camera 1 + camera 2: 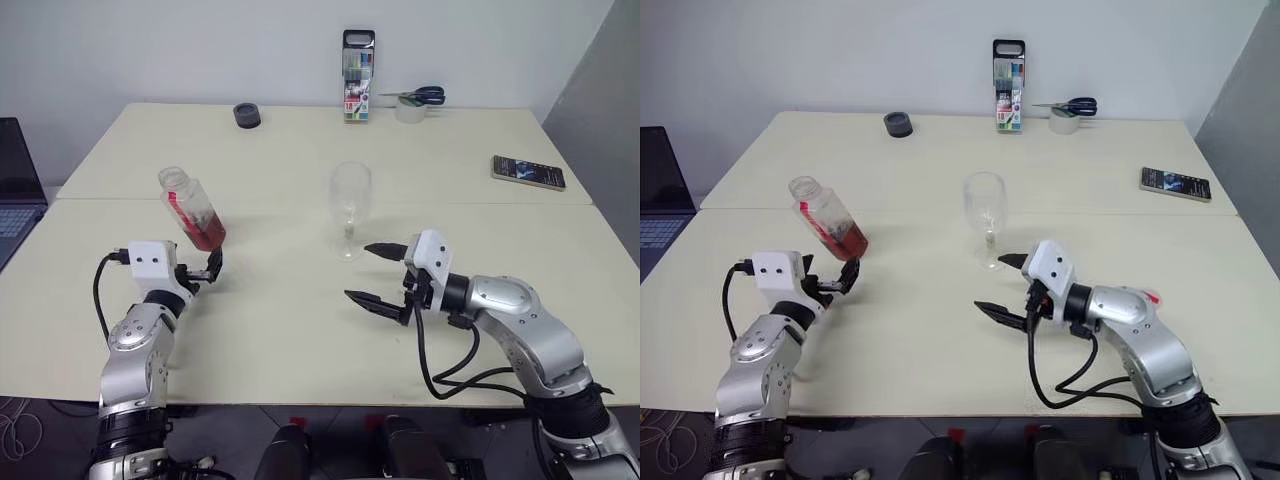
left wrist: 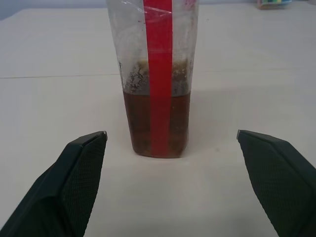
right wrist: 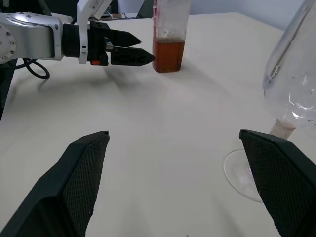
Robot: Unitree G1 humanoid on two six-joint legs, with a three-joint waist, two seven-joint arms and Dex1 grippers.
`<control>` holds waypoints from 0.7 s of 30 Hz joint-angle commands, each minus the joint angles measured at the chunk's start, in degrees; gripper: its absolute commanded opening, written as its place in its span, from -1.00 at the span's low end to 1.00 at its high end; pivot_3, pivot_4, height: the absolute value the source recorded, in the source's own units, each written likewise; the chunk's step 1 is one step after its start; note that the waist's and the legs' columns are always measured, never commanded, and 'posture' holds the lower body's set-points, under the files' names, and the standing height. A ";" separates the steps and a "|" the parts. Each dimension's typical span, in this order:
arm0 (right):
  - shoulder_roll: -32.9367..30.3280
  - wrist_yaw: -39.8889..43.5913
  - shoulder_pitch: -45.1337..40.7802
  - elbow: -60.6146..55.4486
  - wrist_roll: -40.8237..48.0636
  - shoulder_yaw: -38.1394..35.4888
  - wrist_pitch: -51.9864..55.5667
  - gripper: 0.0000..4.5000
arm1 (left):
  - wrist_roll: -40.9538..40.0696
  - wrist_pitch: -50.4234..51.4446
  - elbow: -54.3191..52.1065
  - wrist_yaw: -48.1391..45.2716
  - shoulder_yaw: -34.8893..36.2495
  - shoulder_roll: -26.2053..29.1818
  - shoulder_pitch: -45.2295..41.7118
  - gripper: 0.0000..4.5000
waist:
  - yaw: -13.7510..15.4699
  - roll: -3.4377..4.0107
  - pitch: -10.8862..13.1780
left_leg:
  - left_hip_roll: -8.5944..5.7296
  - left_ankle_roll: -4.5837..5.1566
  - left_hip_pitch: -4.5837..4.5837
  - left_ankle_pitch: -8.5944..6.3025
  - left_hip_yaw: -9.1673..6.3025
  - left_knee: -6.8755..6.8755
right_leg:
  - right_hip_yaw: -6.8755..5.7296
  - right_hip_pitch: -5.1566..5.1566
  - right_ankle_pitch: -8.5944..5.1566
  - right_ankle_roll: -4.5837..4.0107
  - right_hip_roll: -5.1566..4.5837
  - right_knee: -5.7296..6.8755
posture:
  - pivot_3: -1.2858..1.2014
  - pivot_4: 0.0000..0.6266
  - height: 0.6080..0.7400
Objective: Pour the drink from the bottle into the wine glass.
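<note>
The upright bottle (image 1: 192,208) stands within the line of the left gripper's wide-open fingers, so the fingers should keep moving forward until they have its lower part (image 1: 207,233) between them, then close.
The bottle (image 1: 190,208) stands on the cream table (image 1: 280,330) at the left, with no cap on its wide neck. The reddish-brown drink (image 2: 138,121) fills its lower part behind a red label strip. My left gripper (image 1: 208,266) is open and level just short of the bottle's base. The bottle sits ahead of the gap between the fingers, untouched. The wine glass (image 1: 350,205) stands upright and looks empty near the table's middle. My right gripper (image 1: 357,271) is open just in front of it, with the glass's foot (image 3: 247,173) beside one finger.
At the back of the table are a black round object (image 1: 247,115), a pack of markers (image 1: 358,90), and a tape roll (image 1: 410,110) with scissors on it. A phone (image 1: 528,172) lies at the right. A laptop (image 1: 15,195) sits beyond the left edge.
</note>
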 commanded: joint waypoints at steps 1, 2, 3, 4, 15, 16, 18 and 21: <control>0.52 -0.25 -1.77 -2.54 1.29 0.08 0.31 1.00 | -0.53 -2.39 1.25 -0.84 1.98 2.11 -2.16 1.00 | -0.02 0.00 0.00 | 0.00 0.00 0.00 0.00 0.01 0.00 | 0.00 0.00 0.00 0.00 0.00 0.00 | 0.03 -0.52 1.00; 0.63 -0.21 -1.92 -2.59 1.55 0.11 0.53 1.00 | -0.50 -2.82 1.92 -0.91 2.05 2.40 -2.65 1.00 | -0.02 0.00 0.00 | 0.00 0.00 0.00 0.00 -0.01 0.00 | -0.01 0.00 0.00 0.00 0.00 0.00 | 0.03 -0.52 1.00; 0.70 -0.06 -2.04 -2.66 1.92 0.16 0.83 1.00 | -0.49 -3.19 2.72 -1.06 2.15 2.68 -3.17 1.00 | -0.02 0.00 0.00 | 0.00 0.00 0.00 0.00 -0.01 0.00 | -0.01 0.00 0.00 0.00 0.00 0.00 | 0.03 -0.52 1.00; 0.69 0.18 -2.15 -2.80 2.43 0.23 1.16 1.00 | -0.37 -3.66 3.71 -1.23 2.23 3.00 -3.76 1.00 | -0.02 0.00 0.00 | 0.00 0.00 0.00 0.00 -0.01 0.00 | 0.00 0.00 0.00 0.00 0.00 0.00 | 0.03 -0.52 1.00; 0.44 0.59 -3.41 -3.55 4.39 0.59 2.78 1.00 | 0.31 -8.36 14.37 -4.94 1.09 5.52 -10.40 1.00 | -0.02 0.00 0.00 | -0.01 0.00 0.00 0.00 -0.02 0.00 | -0.03 -0.01 0.00 0.00 -0.01 0.00 | 0.03 -0.52 1.00; 0.44 0.55 -3.54 -3.57 4.41 0.62 2.83 1.00 | 0.48 -8.76 15.34 -5.35 0.90 5.75 -11.02 1.00 | -0.04 0.00 0.00 | -0.02 0.00 0.00 0.00 0.00 0.00 | -0.01 -0.01 0.00 0.00 -0.01 0.00 | 0.03 -0.52 1.00; 0.40 0.51 -3.73 -3.55 4.27 0.69 2.78 1.00 | 0.85 -9.43 17.17 -6.07 0.55 6.12 -12.28 1.00 | -0.04 -0.01 0.00 | -0.02 -0.01 -0.01 0.00 0.00 -0.01 | -0.01 -0.02 0.00 0.00 -0.02 -0.01 | 0.03 -0.52 1.00; 0.29 0.45 -3.87 -3.52 4.13 0.77 2.67 1.00 | 1.10 -10.38 19.43 -6.95 0.09 6.50 -13.85 1.00 | -0.04 -0.01 0.00 | -0.02 -0.01 -0.03 0.00 -0.01 -0.01 | -0.02 -0.05 0.00 0.00 -0.02 0.00 | 0.03 -0.52 1.00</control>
